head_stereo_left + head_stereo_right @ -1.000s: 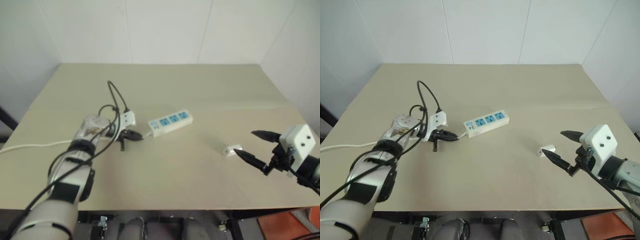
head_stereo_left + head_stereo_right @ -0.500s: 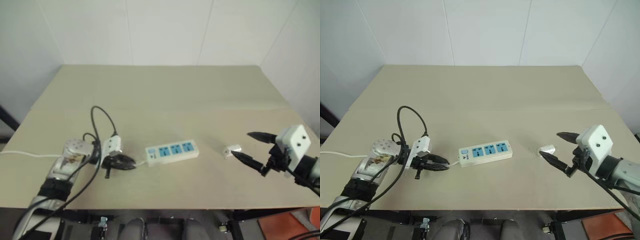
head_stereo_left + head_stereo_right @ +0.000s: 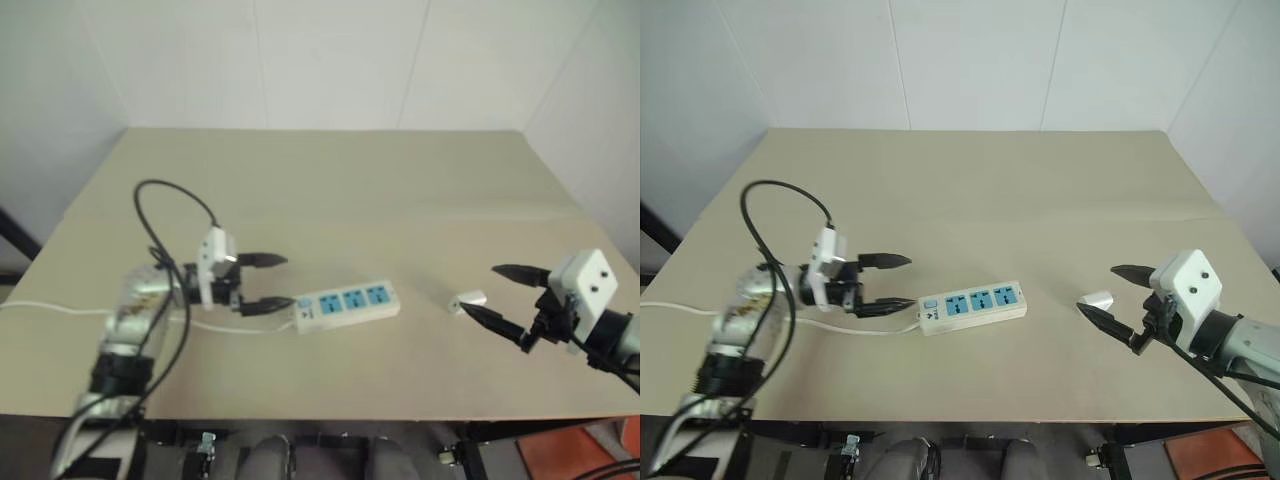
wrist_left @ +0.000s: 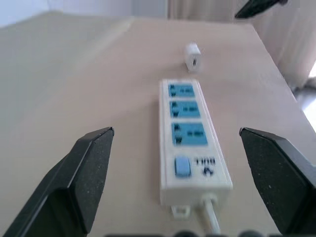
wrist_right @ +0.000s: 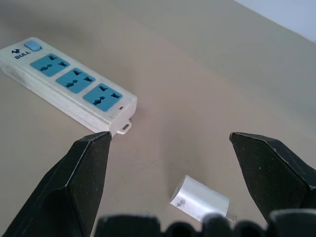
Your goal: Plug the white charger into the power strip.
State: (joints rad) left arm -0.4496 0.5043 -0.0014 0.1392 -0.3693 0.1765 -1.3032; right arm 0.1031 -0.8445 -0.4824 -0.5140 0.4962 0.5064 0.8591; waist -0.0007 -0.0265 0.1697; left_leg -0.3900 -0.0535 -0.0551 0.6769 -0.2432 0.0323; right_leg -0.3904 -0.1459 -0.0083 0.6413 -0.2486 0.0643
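I expect the white charger (image 5: 201, 198) to stand upright in the power strip when I push it in, because prongs (image 5: 231, 217) stick out of one end of the charger.
The power strip (image 3: 348, 302) lies flat on the tan table, near the front edge, with three blue sockets facing up and its switch end toward my left gripper. My left gripper (image 3: 286, 281) hovers just off that switch end, open, with nothing between its fingers. The white charger (image 3: 468, 300) lies on the table a short way to the right of the strip. My right gripper (image 3: 480, 289) is open and empty, and its lower fingertip is right beside the charger. In the right wrist view the charger (image 5: 200, 200) lies between the two fingers (image 5: 79, 187).
The strip's thin white cord (image 3: 60, 306) runs left along the table and off its left edge. A black cable (image 3: 165, 190) loops above my left arm. The table's front edge (image 3: 330, 415) is close. White walls stand behind the table and along both sides.
The left gripper, shut at the strip's switch end, dragged the strip toward the front edge, then opened, let go, and drew back and up. The right gripper and the charger stayed put.
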